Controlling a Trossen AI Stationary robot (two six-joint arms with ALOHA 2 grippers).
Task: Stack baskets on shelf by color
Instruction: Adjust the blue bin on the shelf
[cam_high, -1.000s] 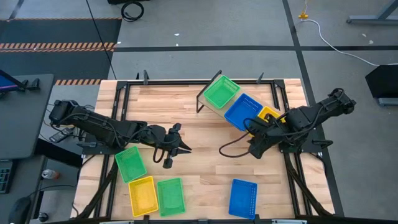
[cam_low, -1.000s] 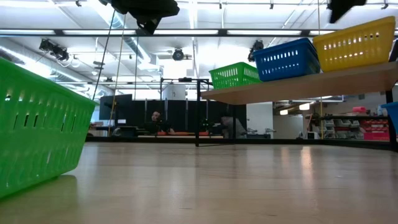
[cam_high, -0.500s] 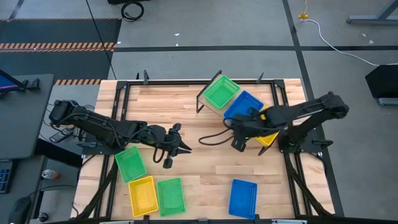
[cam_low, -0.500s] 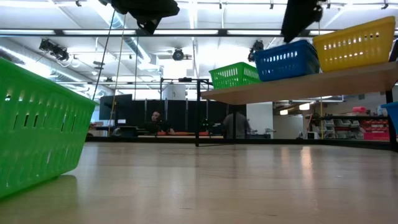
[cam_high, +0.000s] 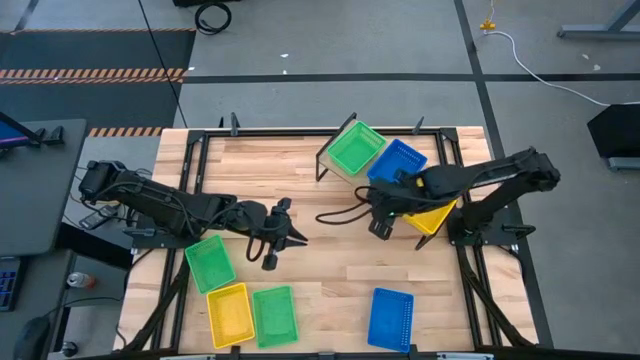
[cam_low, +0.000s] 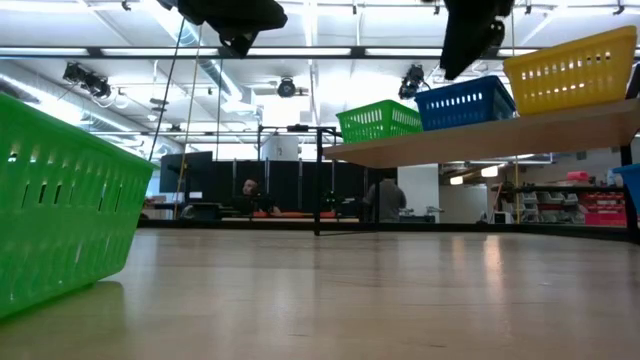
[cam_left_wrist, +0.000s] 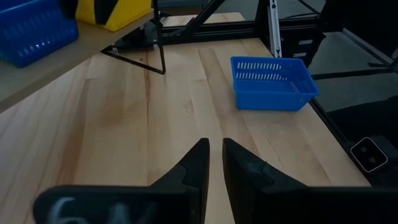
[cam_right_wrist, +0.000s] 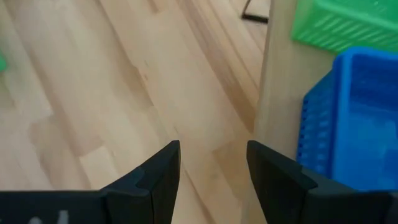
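Observation:
The shelf's blue basket is set back from the shelf's front edge (cam_right_wrist: 266, 102). My right gripper should pull the basket's near rim (cam_right_wrist: 341, 109) toward that edge before stacking.
The shelf (cam_high: 330, 160) stands at the table's far right and carries a green basket (cam_high: 357, 148), a blue basket (cam_high: 400, 160) and a yellow basket (cam_high: 432, 214) in a row. On the table near the front lie a green basket (cam_high: 210, 262), a yellow basket (cam_high: 228, 313), another green basket (cam_high: 274, 315) and a blue basket (cam_high: 390, 318). My right gripper (cam_right_wrist: 211, 165) is open and empty. It hangs just in front of the shelf board (cam_right_wrist: 277, 74), beside the shelf's blue basket (cam_right_wrist: 348, 124). My left gripper (cam_left_wrist: 214, 155) is part open and empty over the table's middle left.
Black frame rails run along the table's edges, and the shelf's thin black legs (cam_left_wrist: 158, 53) stand on the wood. A broad stretch of bare tabletop (cam_high: 330, 270) lies between the two arms. People show in the room far behind the table (cam_low: 385, 200).
My right gripper has moved toward the table's left and far side, from in front of the yellow basket to in front of the blue one, staying open. The blue basket on the shelf now sits a little farther back than before.

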